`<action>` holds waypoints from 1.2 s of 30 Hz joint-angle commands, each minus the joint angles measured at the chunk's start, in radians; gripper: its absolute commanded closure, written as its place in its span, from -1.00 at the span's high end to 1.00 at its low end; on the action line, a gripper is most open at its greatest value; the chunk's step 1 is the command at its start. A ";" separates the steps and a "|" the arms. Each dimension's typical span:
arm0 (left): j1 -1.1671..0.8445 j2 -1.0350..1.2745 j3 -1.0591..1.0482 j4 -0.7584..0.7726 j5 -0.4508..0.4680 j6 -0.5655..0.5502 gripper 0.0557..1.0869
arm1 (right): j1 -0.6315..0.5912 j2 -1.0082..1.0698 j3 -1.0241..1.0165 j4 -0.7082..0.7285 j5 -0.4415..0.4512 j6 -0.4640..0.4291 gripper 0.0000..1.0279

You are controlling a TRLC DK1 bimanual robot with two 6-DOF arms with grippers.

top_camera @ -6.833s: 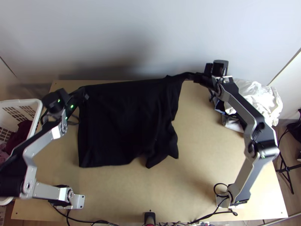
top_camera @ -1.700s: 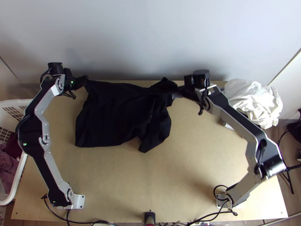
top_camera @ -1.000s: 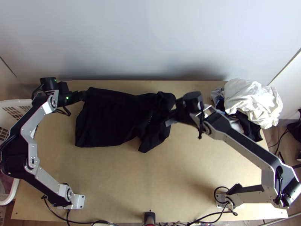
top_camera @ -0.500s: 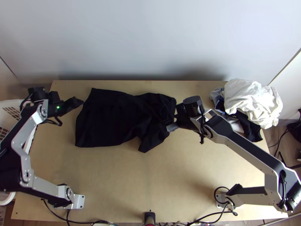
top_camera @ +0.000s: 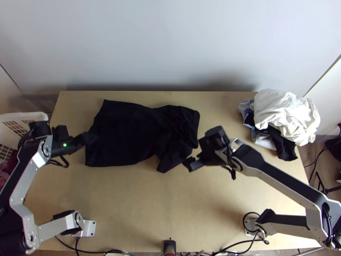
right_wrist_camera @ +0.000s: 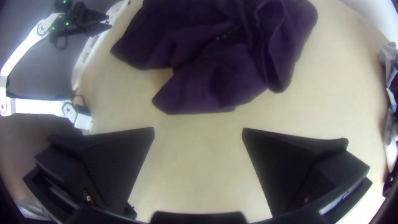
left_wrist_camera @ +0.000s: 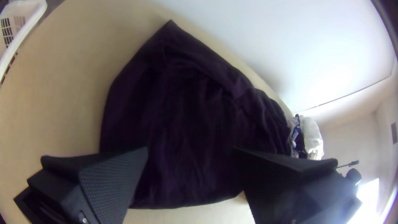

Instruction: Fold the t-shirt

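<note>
The t-shirt will turn into a rumpled bundle when I fold its flat end (top_camera: 111,135) over, because the t-shirt's bunched part (top_camera: 181,128) is full of folds.
The black t-shirt (top_camera: 123,134) lies across the back left of the table, its left part fairly flat, its right part bunched with several folds. At its left edge is my left gripper (top_camera: 88,138), seen from above. In the left wrist view the left gripper (left_wrist_camera: 189,151) is open over the t-shirt (left_wrist_camera: 186,116), with no cloth pinched. My right gripper (top_camera: 189,164) is beside the shirt's lower right corner. The right wrist view has the right gripper (right_wrist_camera: 198,132) open above bare wood, apart from the t-shirt (right_wrist_camera: 224,70).
A pile of white and dark cloth (top_camera: 285,115) lies at the table's back right. The white basket (top_camera: 40,116) with clothes stands off the left edge. Bare tabletop (top_camera: 162,205) stretches between the arms' bases, and a wall rises behind the table.
Both grippers let go of the shirt's back corners, which dropped onto the table. The left gripper drew away left and then nearer; the right one moved nearer the front. The shirt's right part became bunched.
</note>
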 commanded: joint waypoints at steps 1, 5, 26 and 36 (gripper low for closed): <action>0.002 -0.109 -0.109 -0.051 -0.004 0.027 0.90 | 0.110 0.032 -0.037 -0.011 -0.057 0.025 0.91; 0.033 -0.106 -0.124 -0.048 -0.023 0.041 0.90 | 0.162 0.104 0.001 0.014 -0.057 0.038 0.91; 0.080 -0.158 -0.176 0.036 -0.095 0.065 0.90 | 0.226 0.344 0.205 0.054 0.062 0.036 0.91; 0.088 -0.147 -0.179 0.047 -0.095 0.050 0.90 | 0.195 0.444 0.298 0.055 0.182 0.021 0.91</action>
